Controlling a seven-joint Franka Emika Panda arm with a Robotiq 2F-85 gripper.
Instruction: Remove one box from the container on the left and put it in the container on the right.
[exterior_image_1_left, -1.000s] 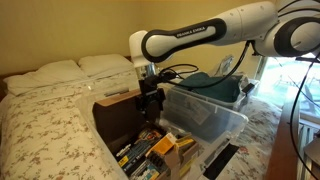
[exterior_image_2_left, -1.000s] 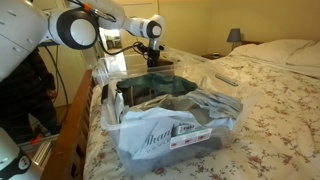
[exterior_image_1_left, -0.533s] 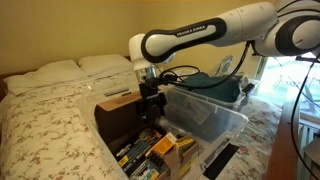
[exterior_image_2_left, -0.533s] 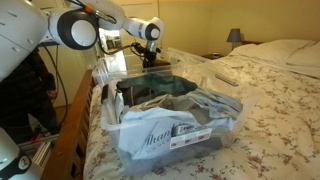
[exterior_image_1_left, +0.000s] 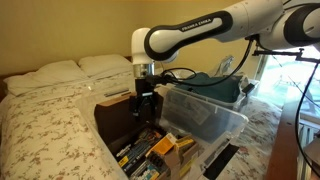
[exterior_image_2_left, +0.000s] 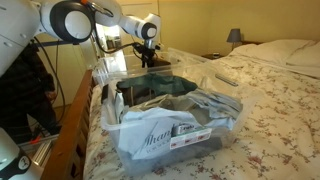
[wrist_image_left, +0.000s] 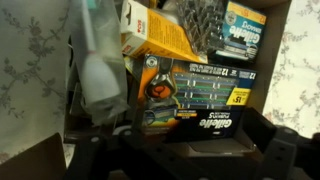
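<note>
The cardboard container's far edge (wrist_image_left: 212, 147) is under my gripper, which is past the yellow box (wrist_image_left: 160, 36), so I should head back inward and tip down toward that box.
A brown cardboard container (exterior_image_1_left: 118, 122) stands on the left, holding several boxes (exterior_image_1_left: 150, 153). To its right is a clear plastic container (exterior_image_1_left: 208, 112) (exterior_image_2_left: 180, 125) filled with cloth and bags. My gripper (exterior_image_1_left: 148, 104) (exterior_image_2_left: 147, 62) hangs open just above the cardboard container, with nothing between its fingers. The wrist view looks straight down into it. A dark Gillette razor box (wrist_image_left: 196, 95) lies just inward of the gripper (wrist_image_left: 190, 150), with a yellow box (wrist_image_left: 160, 32) and a blue-white box (wrist_image_left: 243, 28) further back toward my base. The dark fingers (wrist_image_left: 272, 140) frame the bottom edge.
Both containers sit on a bed with a floral cover (exterior_image_1_left: 45, 125) and pillows (exterior_image_1_left: 60, 72). A cardboard flap (exterior_image_2_left: 110, 68) stands up beside the gripper. Cables (exterior_image_1_left: 190, 72) trail from the arm. A bedside lamp (exterior_image_2_left: 234, 36) stands far back.
The arm has shifted slightly and the wrist has turned a little above the cardboard container. The gripper stays open and empty. Nothing in the containers has moved.
</note>
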